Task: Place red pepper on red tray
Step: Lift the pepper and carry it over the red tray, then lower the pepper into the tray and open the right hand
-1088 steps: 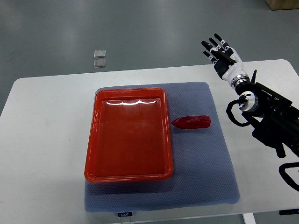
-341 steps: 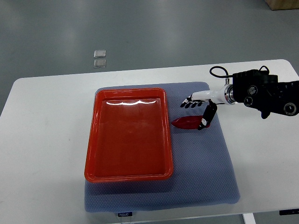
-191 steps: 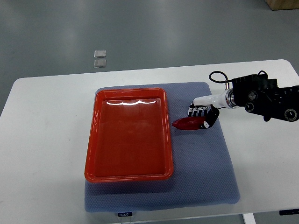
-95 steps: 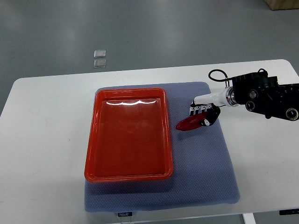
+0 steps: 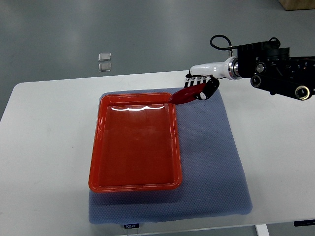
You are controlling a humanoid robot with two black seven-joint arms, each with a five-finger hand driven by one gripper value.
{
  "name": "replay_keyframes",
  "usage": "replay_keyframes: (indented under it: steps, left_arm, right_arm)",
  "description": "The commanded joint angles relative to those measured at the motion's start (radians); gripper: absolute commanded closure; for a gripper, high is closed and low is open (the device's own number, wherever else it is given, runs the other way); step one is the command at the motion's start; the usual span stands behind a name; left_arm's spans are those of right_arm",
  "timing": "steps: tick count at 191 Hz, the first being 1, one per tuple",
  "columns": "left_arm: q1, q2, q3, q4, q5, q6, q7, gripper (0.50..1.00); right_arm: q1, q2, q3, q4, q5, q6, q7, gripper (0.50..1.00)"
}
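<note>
The red pepper's tip [image 5: 173,101] points over the empty red tray [image 5: 134,137], so the robot's right gripper keeps moving the pepper inward until the pepper's thick end is clear of the tray's rim.
The red pepper [image 5: 184,95] hangs in the air with its pointed tip down-left, just over the far right corner of the red tray [image 5: 97,142]. My right hand [image 5: 199,87] is shut on its thick end, black-and-white fingers wrapped over it. The right arm reaches in from the right edge above the table. The tray lies flat on the blue-grey mat [image 5: 211,162] and holds nothing. No left arm shows.
The mat lies on a white table [image 5: 44,147]. Two small clear squares [image 5: 104,61] lie on the grey floor beyond the table's far edge. A cardboard corner [image 5: 298,4] shows at the top right.
My right hand came down onto the pepper, closed on it, lifted it off the mat and carried it up and left toward the tray's far right corner.
</note>
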Motion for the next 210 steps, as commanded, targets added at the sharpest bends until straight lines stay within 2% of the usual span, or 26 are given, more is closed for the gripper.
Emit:
replay_keyframes:
  steps: [1,25,71,109,152,181,189,193,196,197,198,200,201,202,203,204,205,206,207,208,209,210]
  left_arm:
    - [0.000,0.000,-0.001,0.000,0.000,0.000,0.000,0.500]
    - [0.000,0.000,0.000,0.000,0.000,0.000,0.000,0.500]
    - [0.000,0.000,0.000,0.000,0.000,0.000,0.000,0.500]
    - [0.000,0.000,0.000,0.000,0.000,0.000,0.000,0.500]
    - [0.000,0.000,0.000,0.000,0.000,0.000,0.000,0.500]
    - [0.000,0.000,0.000,0.000,0.000,0.000,0.000,0.500]
    - [0.000,0.000,0.000,0.000,0.000,0.000,0.000,0.500]
    - [0.000,0.000,0.000,0.000,0.000,0.000,0.000,0.500]
    - [0.000,0.000,0.000,0.000,0.000,0.000,0.000,0.500]
    - [0.000,0.000,0.000,0.000,0.000,0.000,0.000,0.500]
    - [0.000,0.000,0.000,0.000,0.000,0.000,0.000,0.500]
    - [0.000,0.000,0.000,0.000,0.000,0.000,0.000,0.500]
    - [0.000,0.000,0.000,0.000,0.000,0.000,0.000,0.500]
    - [0.000,0.000,0.000,0.000,0.000,0.000,0.000,0.500]
    - [0.000,0.000,0.000,0.000,0.000,0.000,0.000,0.500]
    - [0.000,0.000,0.000,0.000,0.000,0.000,0.000,0.500]
    - [0.000,0.000,0.000,0.000,0.000,0.000,0.000,0.500]
    - [0.000,0.000,0.000,0.000,0.000,0.000,0.000,0.500]
    - [0.000,0.000,0.000,0.000,0.000,0.000,0.000,0.500]
    - [0.000,0.000,0.000,0.000,0.000,0.000,0.000,0.500]
    - [0.000,0.000,0.000,0.000,0.000,0.000,0.000,0.500]
    - [0.000,0.000,0.000,0.000,0.000,0.000,0.000,0.500]
  right_arm:
    - [-0.002,0.057,0.028,-0.021,0.001,-0.007,0.006,0.973]
    - [-0.012,0.138,0.054,-0.036,0.001,-0.019,0.038,0.971]
    - [-0.069,0.252,0.071,-0.036,0.000,-0.044,0.042,0.953]
    - [-0.107,0.313,0.072,-0.067,-0.002,-0.077,0.050,0.946]
    - [-0.132,0.350,0.072,-0.101,-0.003,-0.082,0.052,0.938]
    - [-0.160,0.365,0.071,-0.102,-0.007,-0.094,0.052,0.908]
    - [-0.164,0.365,0.071,-0.107,-0.007,-0.094,0.052,0.885]
    - [-0.164,0.365,0.071,-0.110,-0.005,-0.094,0.052,0.859]
    - [-0.164,0.365,0.071,-0.116,-0.002,-0.094,0.053,0.814]
    - [-0.164,0.365,0.071,-0.116,-0.002,-0.094,0.053,0.814]
    - [-0.164,0.365,0.071,-0.119,0.000,-0.094,0.053,0.783]
    - [-0.164,0.365,0.071,-0.119,0.000,-0.094,0.053,0.783]
    - [-0.164,0.365,0.072,-0.122,0.001,-0.094,0.055,0.749]
    - [-0.164,0.365,0.072,-0.122,0.001,-0.094,0.055,0.748]
    - [-0.166,0.367,0.072,-0.125,0.001,-0.094,0.055,0.712]
    - [-0.166,0.367,0.072,-0.125,0.001,-0.094,0.055,0.711]
    - [-0.166,0.367,0.072,-0.127,0.003,-0.094,0.056,0.675]
    - [-0.166,0.367,0.072,-0.127,0.003,-0.094,0.056,0.675]
    - [-0.164,0.365,0.072,-0.128,0.003,-0.093,0.058,0.644]
    - [-0.164,0.365,0.072,-0.128,0.003,-0.093,0.058,0.644]
    - [-0.164,0.367,0.072,-0.130,0.003,-0.093,0.061,0.616]
    - [-0.164,0.367,0.072,-0.130,0.003,-0.093,0.061,0.615]
